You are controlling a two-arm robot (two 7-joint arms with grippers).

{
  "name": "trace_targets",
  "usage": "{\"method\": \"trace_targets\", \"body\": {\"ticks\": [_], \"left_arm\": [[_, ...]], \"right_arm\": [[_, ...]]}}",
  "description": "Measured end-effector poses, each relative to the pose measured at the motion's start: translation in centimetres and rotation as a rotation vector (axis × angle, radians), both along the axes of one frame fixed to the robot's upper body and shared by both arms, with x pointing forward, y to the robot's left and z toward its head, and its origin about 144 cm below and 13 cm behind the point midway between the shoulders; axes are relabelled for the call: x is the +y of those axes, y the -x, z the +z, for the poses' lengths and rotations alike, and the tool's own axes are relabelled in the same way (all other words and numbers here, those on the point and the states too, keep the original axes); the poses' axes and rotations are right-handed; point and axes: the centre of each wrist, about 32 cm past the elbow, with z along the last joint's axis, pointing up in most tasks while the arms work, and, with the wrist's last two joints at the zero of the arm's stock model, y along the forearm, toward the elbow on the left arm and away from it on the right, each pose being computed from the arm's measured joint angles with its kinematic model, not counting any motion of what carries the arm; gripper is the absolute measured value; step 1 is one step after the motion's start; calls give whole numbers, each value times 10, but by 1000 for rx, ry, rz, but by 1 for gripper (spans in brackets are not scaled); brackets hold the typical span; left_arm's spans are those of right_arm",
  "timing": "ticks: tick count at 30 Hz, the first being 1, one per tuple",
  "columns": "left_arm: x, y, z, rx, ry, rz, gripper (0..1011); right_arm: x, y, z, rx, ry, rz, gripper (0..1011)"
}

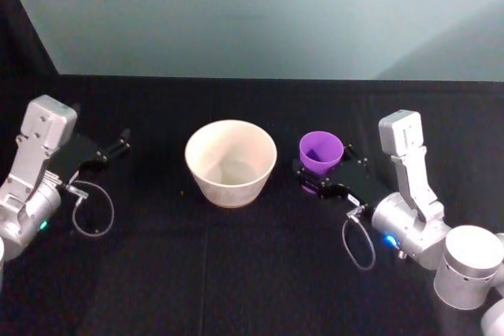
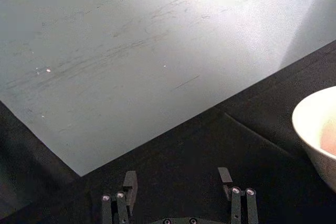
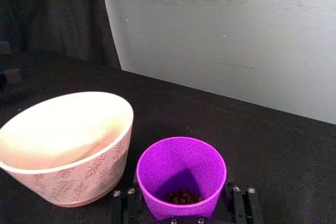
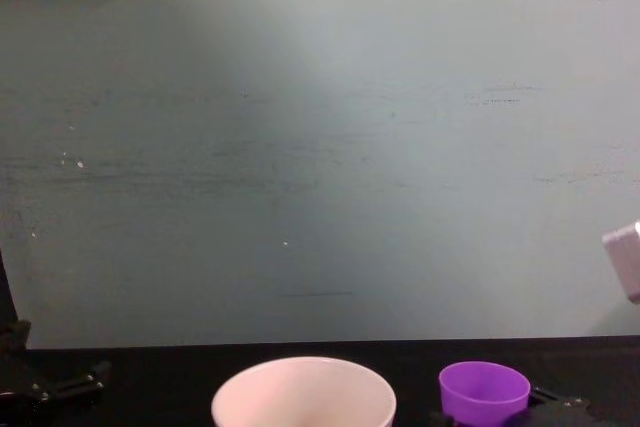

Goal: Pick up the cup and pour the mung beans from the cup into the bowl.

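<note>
My gripper will leave the cup empty when it pours, as loose mung beans [image 3: 182,198] lie below the purple cup's smooth side [image 3: 181,163] and will slide along it.
The purple cup [image 1: 321,152] stands upright on the black table, just right of the white bowl [image 1: 231,185]. In the right wrist view the cup [image 3: 181,169] holds dark mung beans [image 3: 182,198] at its bottom, and the bowl [image 3: 68,177] beside it has a leaf pattern on its wall. My right gripper [image 1: 327,171] is open, with its fingers [image 3: 241,200] on either side of the cup's base. My left gripper [image 1: 118,144] is open and holds nothing, off to the left of the bowl. The chest view shows the bowl's rim [image 4: 300,372] and the cup [image 4: 484,392] side by side.
A pale wall [image 1: 260,13] rises behind the table's far edge. Black cloth [image 1: 236,273] covers the table, with open room in front of the bowl. A cable loop [image 1: 93,210] hangs at the left wrist and another [image 1: 358,245] at the right wrist.
</note>
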Motion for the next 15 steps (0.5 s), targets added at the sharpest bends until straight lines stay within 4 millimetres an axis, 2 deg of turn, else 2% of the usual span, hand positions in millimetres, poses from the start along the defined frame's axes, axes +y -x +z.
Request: {"method": "trace_targets", "body": {"ticks": [6, 15], "left_arm": [[0, 0, 0, 0, 0, 0, 1000], [0, 0, 0, 0, 0, 0, 1000]], "right_arm": [[-1, 1, 2, -8, 1, -2, 750], [-3, 7, 21, -44, 12, 0, 718]]}}
